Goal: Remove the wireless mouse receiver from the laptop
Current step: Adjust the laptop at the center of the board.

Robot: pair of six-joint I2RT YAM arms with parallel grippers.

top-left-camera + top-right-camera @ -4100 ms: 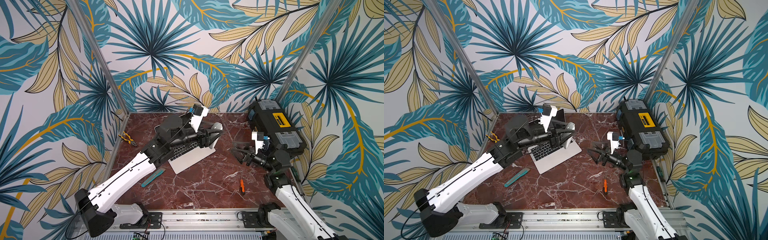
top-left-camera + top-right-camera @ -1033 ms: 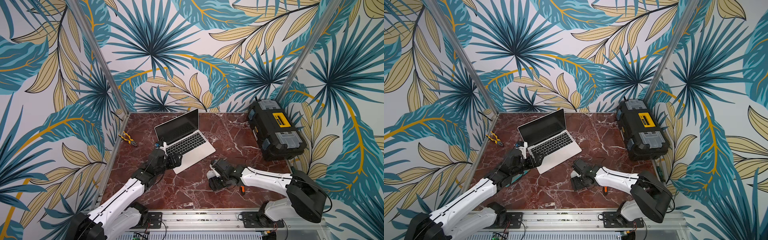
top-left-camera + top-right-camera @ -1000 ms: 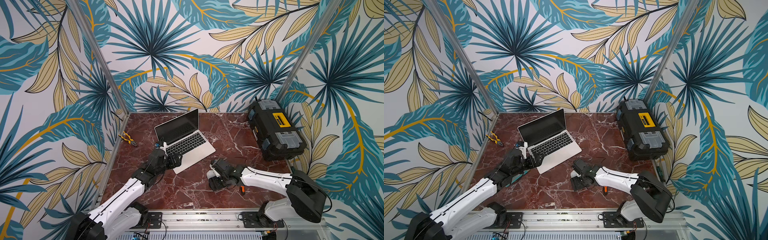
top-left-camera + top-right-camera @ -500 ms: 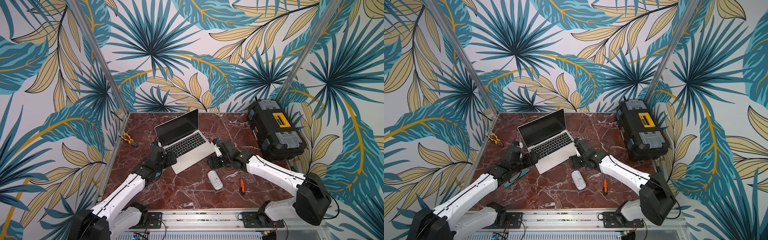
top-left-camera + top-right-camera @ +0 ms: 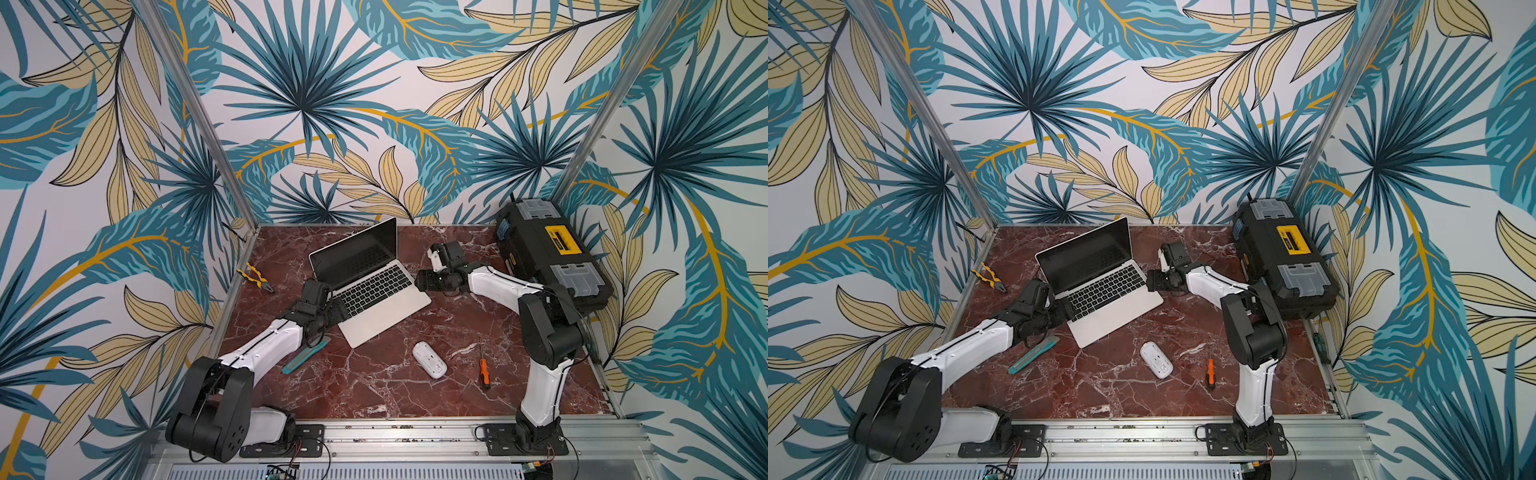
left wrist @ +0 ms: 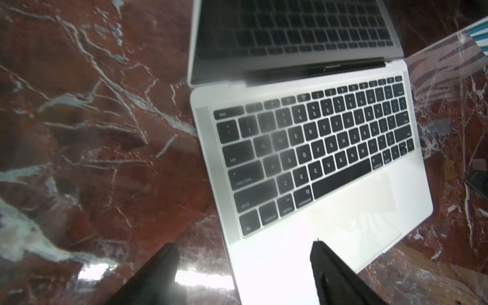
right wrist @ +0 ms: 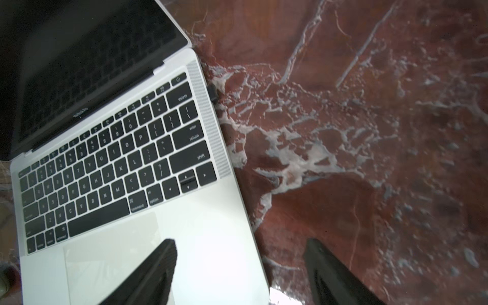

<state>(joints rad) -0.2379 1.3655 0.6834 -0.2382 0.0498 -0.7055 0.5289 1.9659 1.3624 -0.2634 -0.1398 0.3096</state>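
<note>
I should use my grippers to turn the laptop straight by its sides [image 5: 426, 299] before my right gripper takes the receiver, because the laptop lies crooked [image 5: 385, 320] to the table's front edge.
The laptop [image 5: 384, 305] [image 5: 1115, 311] lies open on the marble table, silver with black keys and a dark screen. A small black stub, the wireless mouse receiver [image 7: 213, 93], sticks out of its right edge near the delete key. My right gripper [image 7: 240, 249] [image 5: 419, 282] is open at that right edge, nearer the front than the receiver, one finger over the palm rest and the other over the table. My left gripper [image 6: 244, 250] [image 5: 340, 308] is open at the middle of the laptop's [image 6: 351, 216] left edge, straddling it. Neither holds anything.
A white mouse [image 5: 430, 359] [image 5: 1156, 359] lies in front of the laptop, beside an orange screwdriver [image 5: 483, 370]. A teal utility knife [image 5: 305, 355] lies under the left arm. Yellow pliers [image 5: 255, 279] lie far left. A black-and-yellow toolbox [image 5: 552, 257] fills the back right.
My right gripper left the mouse on the table and swung back to the laptop's right edge. My left gripper moved up to the left edge, its jaws narrowing somewhat.
</note>
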